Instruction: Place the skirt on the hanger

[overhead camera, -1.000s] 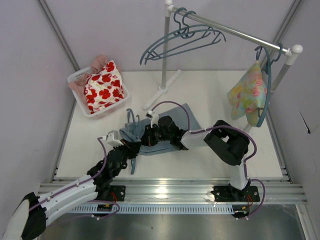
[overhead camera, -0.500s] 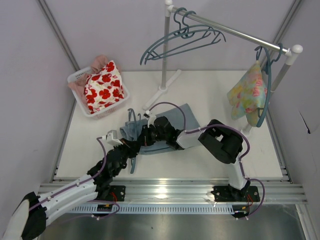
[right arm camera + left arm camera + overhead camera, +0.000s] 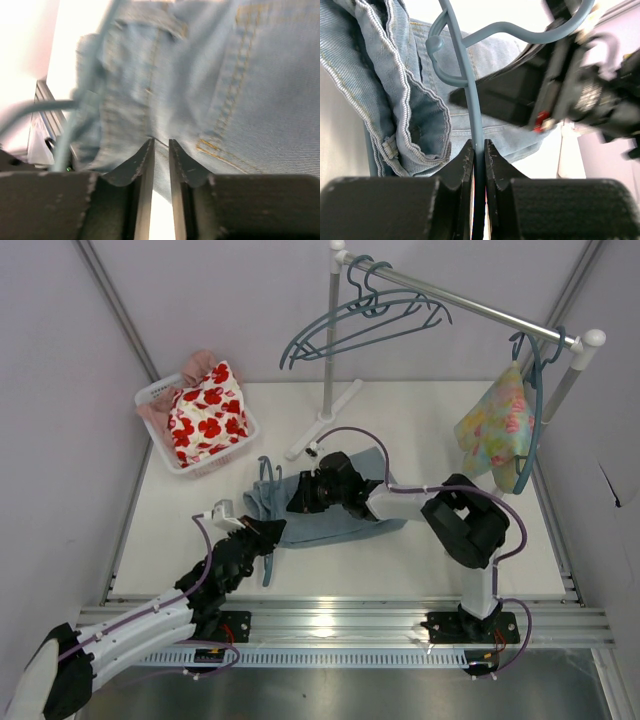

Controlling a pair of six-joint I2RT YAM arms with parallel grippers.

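Observation:
My right gripper should grab the hanger's bar (image 3: 474, 106) and pull it toward the middle of the skirt, as my left gripper is holding the hanger at the skirt's bunched end (image 3: 258, 503).
The light blue denim skirt (image 3: 335, 522) lies flat on the white table, its bunched waistband end toward the left. A thin teal hanger (image 3: 265, 550) lies at that end, its hook (image 3: 267, 468) beside the cloth. My left gripper (image 3: 264, 537) is shut on the hanger's thin bar (image 3: 472, 100), which runs up from between its fingertips (image 3: 479, 147); the skirt (image 3: 395, 75) hangs folded just left of it. My right gripper (image 3: 298, 496) hovers low over the skirt's left part. Its jaws (image 3: 160, 142) stand a narrow gap apart over the denim (image 3: 225, 75).
A white basket (image 3: 150, 395) with a red-flowered cloth (image 3: 205, 415) sits at the back left. A clothes rack (image 3: 330, 340) stands behind, with teal hangers (image 3: 360, 320) on its rail and a pastel floral garment (image 3: 495, 430) hanging at the right.
My right gripper has drawn back to the right along the skirt, and its jaws have parted slightly. The skirt lies flatter. My left gripper still holds the hanger in place.

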